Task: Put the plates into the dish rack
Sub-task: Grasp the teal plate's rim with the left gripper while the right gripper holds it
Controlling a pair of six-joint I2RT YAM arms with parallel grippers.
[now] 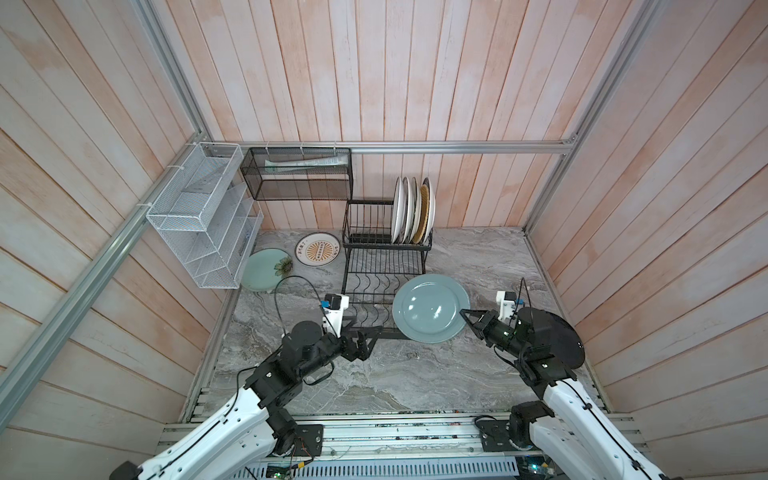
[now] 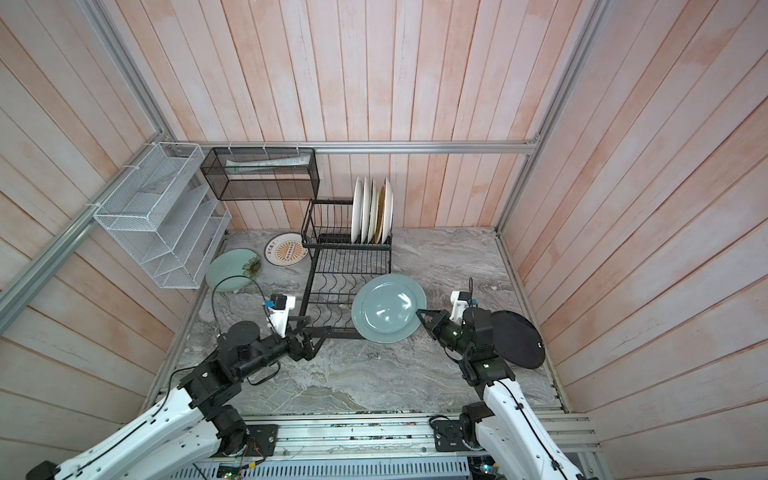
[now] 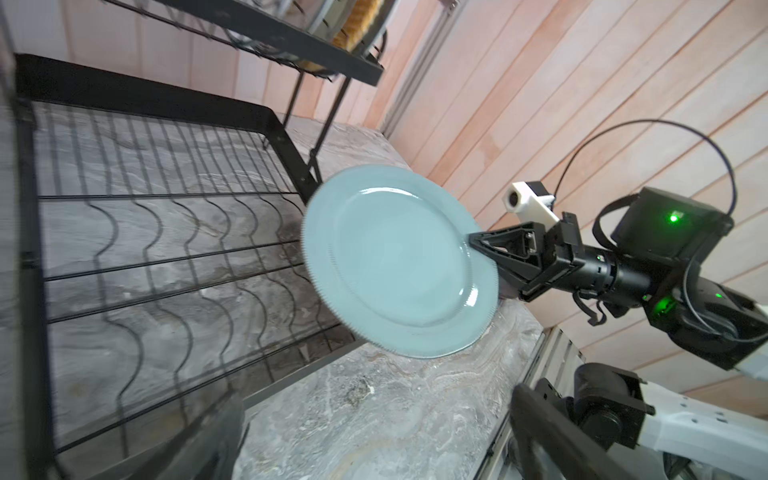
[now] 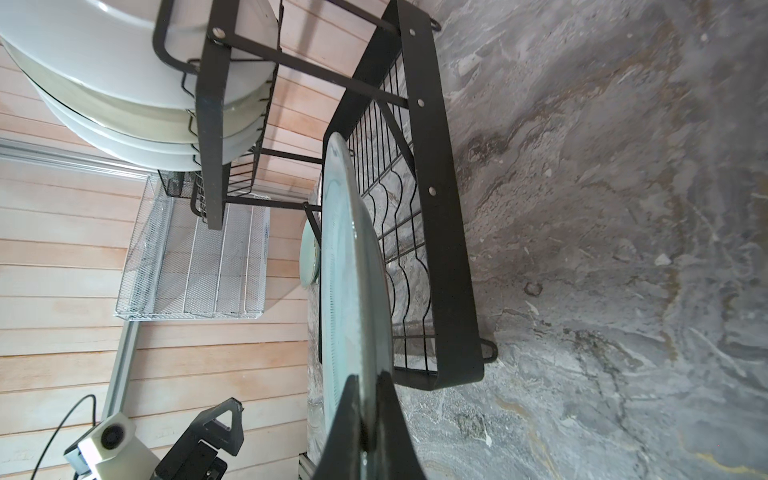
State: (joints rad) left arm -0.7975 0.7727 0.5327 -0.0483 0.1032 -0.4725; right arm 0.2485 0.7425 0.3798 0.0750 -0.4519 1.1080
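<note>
I keep moving my left gripper's open fingers to the grey-blue plate's front rim [image 1: 421, 339], which is free of my right gripper, until they close on that rim.
My right gripper [image 1: 464, 312] is shut on the rim of the grey-blue plate [image 1: 430, 307], which hangs slightly tilted over the front right of the dish rack's [image 1: 386, 266] lower tier. In the right wrist view both fingers clamp the plate [image 4: 353, 270] edge-on. My left gripper [image 1: 370, 338] stands open and empty at the rack's front left corner. Several plates [image 1: 413, 212] stand upright in the upper tier. On the table lie a pale green flower plate [image 1: 262, 270], a sunburst plate [image 1: 318, 248] and a black plate [image 1: 557, 340].
A white mesh organizer [image 1: 203, 224] and a black mesh basket [image 1: 299, 174] hang on the walls at the back left. The black plate lies partly under my right arm, close to the right wall. Marbled tabletop [image 1: 374, 382] lies in front of the rack.
</note>
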